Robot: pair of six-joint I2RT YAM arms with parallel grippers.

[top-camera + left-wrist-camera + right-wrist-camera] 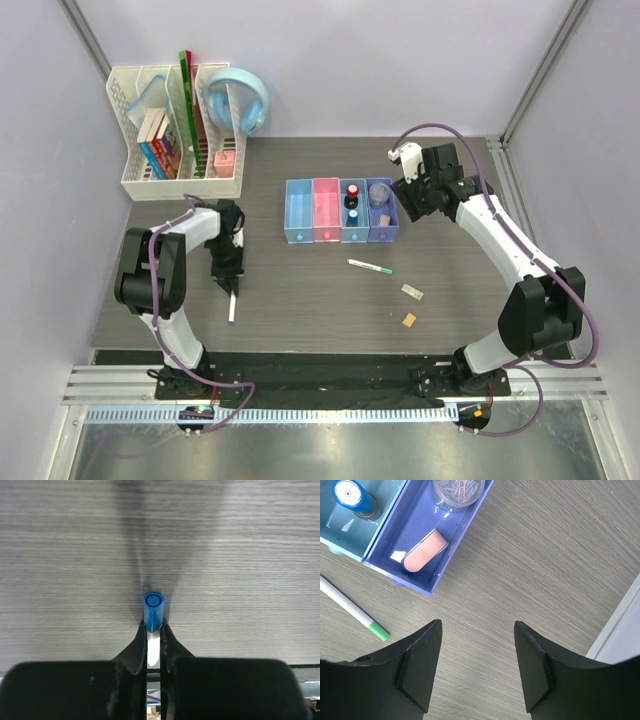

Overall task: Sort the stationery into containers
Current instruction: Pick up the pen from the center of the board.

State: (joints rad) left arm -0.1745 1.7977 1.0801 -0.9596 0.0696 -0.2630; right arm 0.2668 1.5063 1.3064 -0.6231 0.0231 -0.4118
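Note:
The white marker (232, 309) is in line with the long sides of the empty pink bin, so the robot's left gripper goes on carrying the marker until it hangs above the bin.
My left gripper (229, 278) is shut on the white marker with a blue cap (232, 305), at the left of the table. In the left wrist view the fingers (135, 645) pinch the white barrel and the blue cap (153, 611) sticks out past the tips. My right gripper (410, 203) is open and empty just right of the purple bin (381, 232); its wrist view (477, 624) shows bare table between the jaws. The four bins stand in a row: blue (298, 235), pink (326, 234), blue (354, 235), purple. The green-tipped pen (370, 267) and two small erasers (412, 292) (409, 319) lie in front of them.
The purple bin (385, 527) holds a pink eraser (423, 555) and a jar of clips (458, 487). The second blue bin holds capped bottles (351, 495). A white mesh organizer (135, 185) with books and a green ruler stands back left, light-blue headphones (240, 100) beside it.

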